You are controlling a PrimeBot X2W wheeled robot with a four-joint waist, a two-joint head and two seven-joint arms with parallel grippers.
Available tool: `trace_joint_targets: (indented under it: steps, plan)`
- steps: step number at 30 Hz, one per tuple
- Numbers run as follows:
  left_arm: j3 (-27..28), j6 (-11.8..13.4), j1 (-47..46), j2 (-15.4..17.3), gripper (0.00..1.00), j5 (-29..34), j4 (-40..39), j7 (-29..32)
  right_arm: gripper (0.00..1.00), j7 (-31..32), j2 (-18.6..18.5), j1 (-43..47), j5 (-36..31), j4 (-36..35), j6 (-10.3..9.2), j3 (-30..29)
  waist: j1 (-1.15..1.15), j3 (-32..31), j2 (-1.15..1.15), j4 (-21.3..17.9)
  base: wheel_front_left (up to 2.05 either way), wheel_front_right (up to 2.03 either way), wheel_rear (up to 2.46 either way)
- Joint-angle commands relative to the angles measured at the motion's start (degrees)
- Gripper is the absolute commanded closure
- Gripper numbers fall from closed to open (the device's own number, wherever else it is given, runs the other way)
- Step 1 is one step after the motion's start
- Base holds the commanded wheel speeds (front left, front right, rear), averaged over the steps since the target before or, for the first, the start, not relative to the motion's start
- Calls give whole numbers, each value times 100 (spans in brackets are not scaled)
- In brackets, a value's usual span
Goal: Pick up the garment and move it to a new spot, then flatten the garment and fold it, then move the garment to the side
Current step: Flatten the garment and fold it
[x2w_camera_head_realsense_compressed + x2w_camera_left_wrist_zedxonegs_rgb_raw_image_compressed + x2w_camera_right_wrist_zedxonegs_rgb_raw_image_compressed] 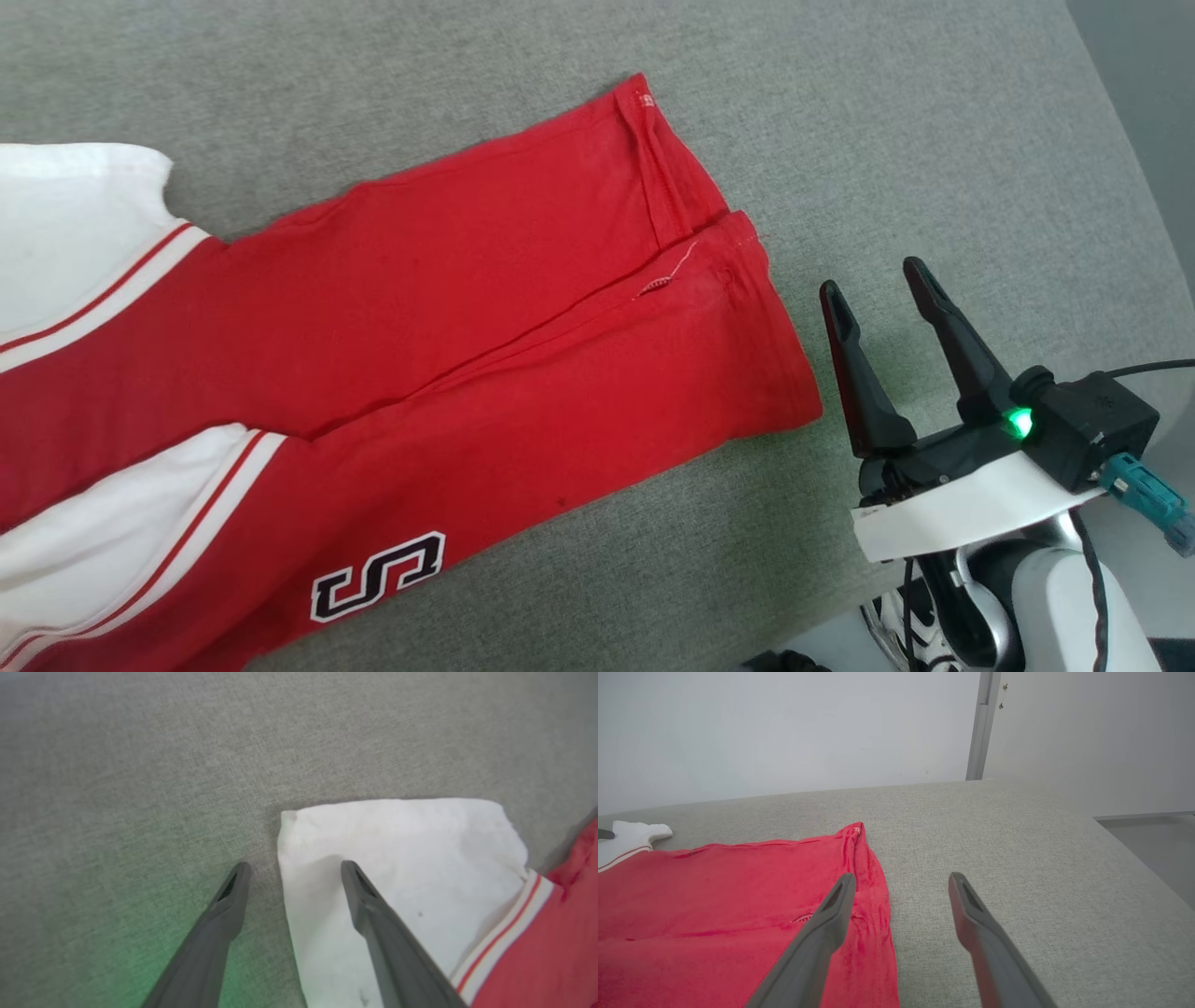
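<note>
I expect the far half [482, 213] to fold over when I bring the white sleeve across, because a striped seam [112, 293] connects the sleeve to the red T-shirt.
The red T-shirt, the garment [448, 336], lies folded lengthwise on the grey surface, its hem toward the right and its white sleeve ends [65, 224] at the left. A dark white-outlined letter [378, 576] shows near its front edge. My right gripper [873, 275] stands open just right of the hem, holding nothing; in its wrist view the gripper [901, 879] sits beside the hem edge [873, 891]. My left gripper [294, 868] is open above the corner of a white sleeve [397, 858], one finger over the fabric, one over bare surface.
The grey fabric surface [934, 140] stretches around the shirt, with its right edge [1120, 112] dropping off to a paler floor. A white wall [784, 732] and a grey door frame [983, 723] stand behind the surface.
</note>
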Motion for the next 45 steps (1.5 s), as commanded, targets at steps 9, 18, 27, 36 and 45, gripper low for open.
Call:
trace_joint_targets:
  steps: [9,18,27,36,45]
  plan:
    - [-261,7,-490,-145,56,-176,12,1194,0,45,21,-98,79,30,-5,55,0,241,0,-106,0,0,0]
    - [-344,8,-839,-253,100,59,-264,930,0,1868,-43,-1379,-281,301,-5,166,0,338,0,178,0,0,0]
    - [-564,8,-1131,-534,100,141,-553,641,0,4080,-377,-3315,2,1370,-5,232,0,465,0,622,0,0,0]
    - [-793,12,-1343,-649,100,58,-641,474,0,4751,-220,-4138,242,2424,-5,325,0,627,0,842,0,0,0]
    - [-844,13,-1486,-891,100,-126,-779,-179,100,4415,-196,-4212,399,2845,-5,68,0,431,0,1099,0,0,0]
